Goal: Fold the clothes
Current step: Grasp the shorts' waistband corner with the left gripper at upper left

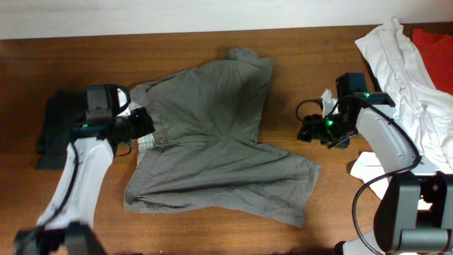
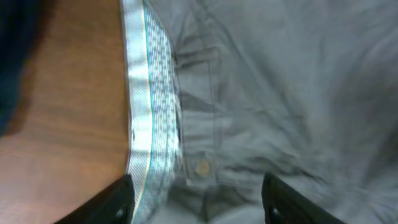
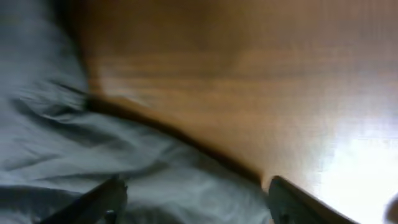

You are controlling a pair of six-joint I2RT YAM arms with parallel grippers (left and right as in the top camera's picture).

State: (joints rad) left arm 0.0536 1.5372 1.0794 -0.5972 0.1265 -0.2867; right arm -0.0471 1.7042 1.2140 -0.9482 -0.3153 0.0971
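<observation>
The waistband front [image 2: 198, 118] will bunch up into a fold and hang down in loose folds when I lift it, because soft creases run [image 2: 204, 168] around the button.
Grey-olive shorts [image 1: 212, 134] lie spread on the wooden table, waistband to the left, one leg toward the back and one toward the front right. My left gripper [image 1: 141, 122] is open at the waistband; the left wrist view shows the pale patterned lining [image 2: 149, 106] and a button [image 2: 202, 166] between its spread fingers [image 2: 199, 202]. My right gripper [image 1: 309, 131] is open and hovers just right of the shorts; the right wrist view shows grey fabric [image 3: 93, 155] between its fingers [image 3: 196, 202].
A white garment [image 1: 407, 64] and a red one [image 1: 433, 37] are piled at the back right. A dark garment [image 1: 53, 131] lies at the left edge. Part of the white garment [image 1: 371, 166] lies near the right arm's base.
</observation>
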